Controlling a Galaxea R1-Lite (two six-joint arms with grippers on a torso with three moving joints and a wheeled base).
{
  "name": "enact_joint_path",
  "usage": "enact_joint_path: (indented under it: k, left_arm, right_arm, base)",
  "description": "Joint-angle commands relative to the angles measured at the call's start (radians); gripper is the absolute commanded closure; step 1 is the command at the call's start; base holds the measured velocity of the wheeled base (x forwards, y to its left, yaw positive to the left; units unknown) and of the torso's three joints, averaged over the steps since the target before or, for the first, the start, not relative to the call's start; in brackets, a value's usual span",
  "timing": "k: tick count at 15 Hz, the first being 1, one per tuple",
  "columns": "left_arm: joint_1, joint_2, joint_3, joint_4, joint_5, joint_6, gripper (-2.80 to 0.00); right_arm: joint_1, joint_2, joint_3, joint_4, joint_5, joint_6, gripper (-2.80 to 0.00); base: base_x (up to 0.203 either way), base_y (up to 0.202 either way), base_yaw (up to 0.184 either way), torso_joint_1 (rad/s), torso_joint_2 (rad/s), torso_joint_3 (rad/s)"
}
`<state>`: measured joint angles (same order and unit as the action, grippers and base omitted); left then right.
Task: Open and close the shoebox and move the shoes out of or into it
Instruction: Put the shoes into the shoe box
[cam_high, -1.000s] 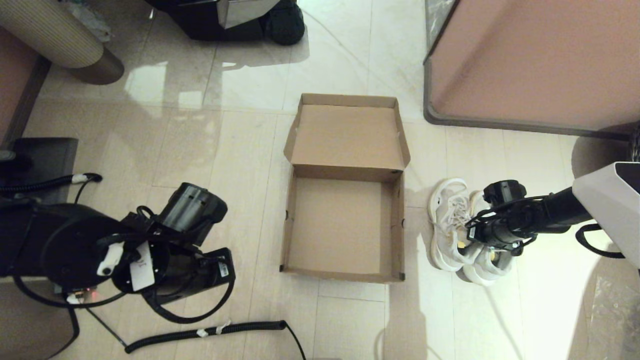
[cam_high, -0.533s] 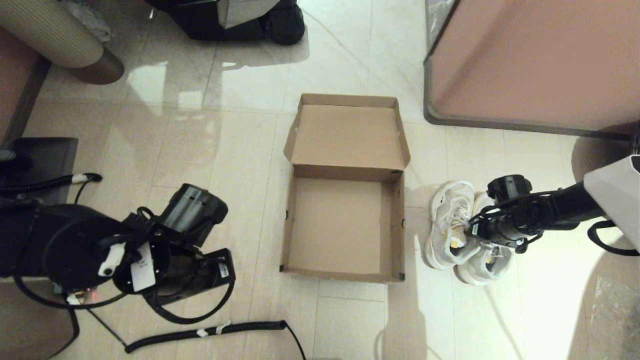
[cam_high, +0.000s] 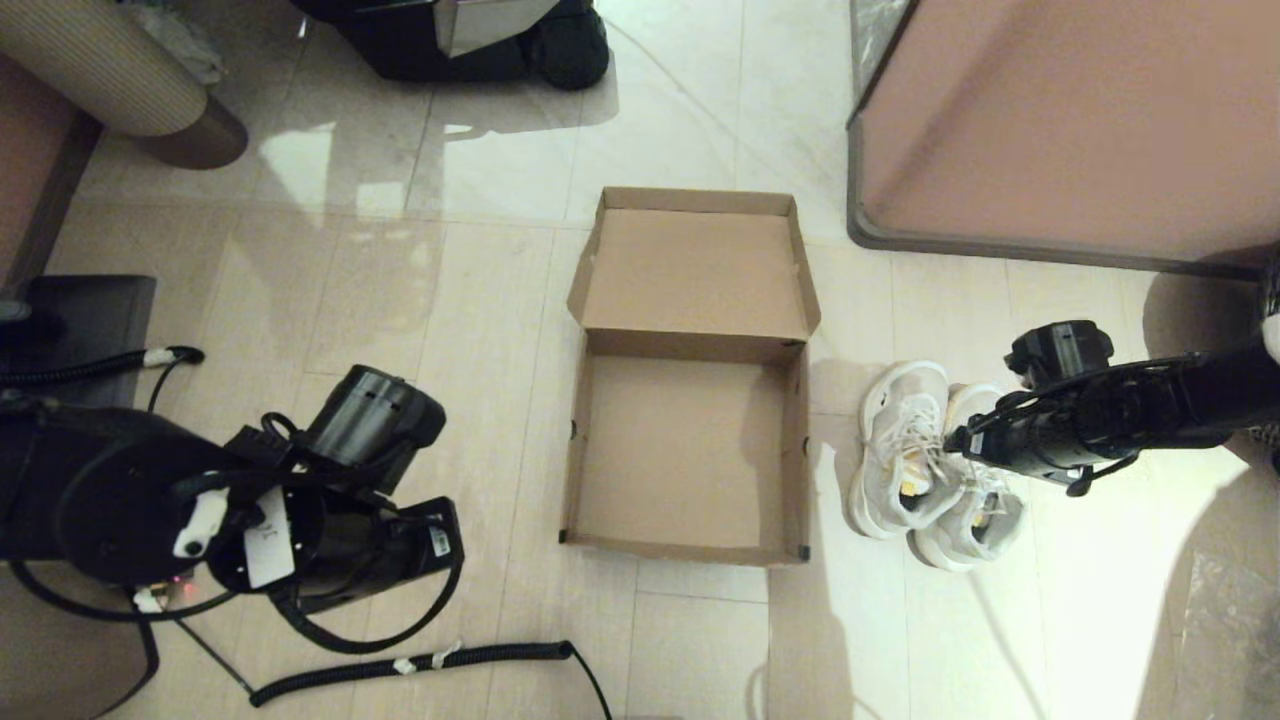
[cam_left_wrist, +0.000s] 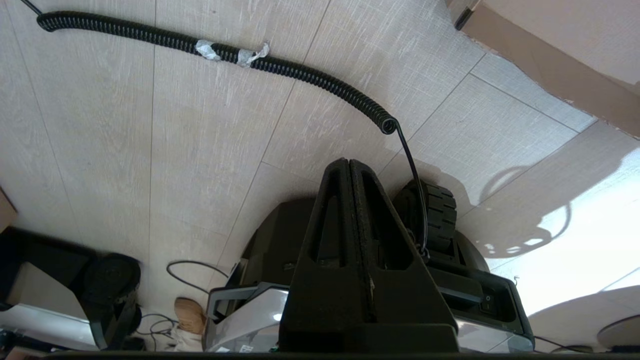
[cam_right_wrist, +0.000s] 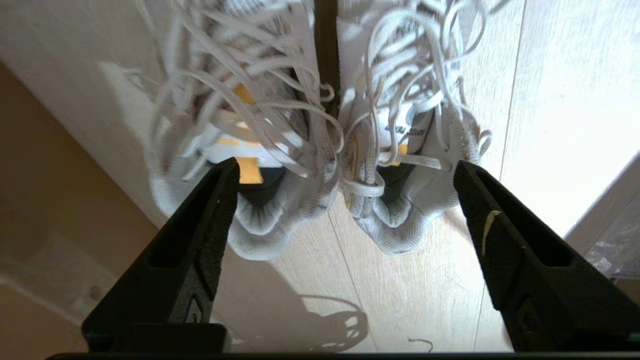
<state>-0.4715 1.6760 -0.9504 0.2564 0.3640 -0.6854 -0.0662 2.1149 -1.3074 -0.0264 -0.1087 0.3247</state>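
I expect the open lid (cam_high: 696, 270) to slide along when I pull the shoebox by its front side, because the folded-back lid is joined to the shoebox along a crease (cam_high: 696, 335).
The brown cardboard shoebox (cam_high: 675, 450) lies on the floor in the middle of the head view, lid (cam_high: 695, 270) folded back, inside bare. The shoes, a white lace-up pair (cam_high: 905, 450), stand side by side on the floor just right of the box. My right gripper (cam_high: 952, 443) hovers over their heel ends, open, with nothing between its fingers. In the right wrist view both heels (cam_right_wrist: 390, 220) lie between the wide-apart fingers of this gripper (cam_right_wrist: 345, 164), and the box wall (cam_right_wrist: 40, 175) shows beside them. My left gripper (cam_left_wrist: 347, 162) is shut and empty, parked at the lower left.
A coiled black cable (cam_high: 420, 665) lies on the floor near the left arm (cam_high: 370, 420). A pink-brown piece of furniture (cam_high: 1050, 130) stands at the back right, a ribbed roll (cam_high: 110, 80) at the back left, and a black machine (cam_high: 470, 40) behind the box.
My right gripper has opened and let go of the shoes, then risen. The shoes have settled on the floor beside the box.
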Motion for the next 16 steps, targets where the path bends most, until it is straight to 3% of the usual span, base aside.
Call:
enact_joint_path:
  k: [1,4,5,9,13,16]
  left_arm:
    - [-0.001,-0.002,0.002,0.001,0.002,-0.005,0.00]
    - [-0.001,0.009,0.013,-0.008,0.000,-0.002,0.00]
    - [-0.001,0.013,0.009,-0.009,0.000,-0.002,0.00]
    - [-0.007,0.076,-0.047,-0.011,-0.005,0.003,0.00]
    - [-0.012,0.254,-0.233,-0.025,-0.026,0.006,0.00]
    - [-0.017,0.412,-0.346,-0.232,-0.028,0.013,0.00]
  right_arm:
    - [0.034,-0.042,-0.003,-0.003,0.018,0.005,-2.80]
    - [0.138,-0.050,-0.036,-0.003,0.057,0.052,-2.80]
    - [0.175,-0.048,-0.049,-0.003,0.059,0.070,0.00]
    - [0.318,-0.031,-0.066,-0.003,0.057,0.165,0.00]
    - [0.426,-0.007,-0.064,-0.003,0.049,0.235,0.00]
    - [0.473,0.045,-0.061,-0.043,0.024,0.237,0.00]
  base:
    - [0.000,0.000,0.000,0.000,0.00,0.000]
    - [0.000,0.000,0.000,0.000,0.00,0.000]
    - [0.000,0.000,0.000,0.000,0.00,0.000]
    - [0.000,0.000,0.000,0.000,0.00,0.000]
    - [0.000,0.000,0.000,0.000,0.00,0.000]
    - [0.000,0.000,0.000,0.000,0.00,0.000]
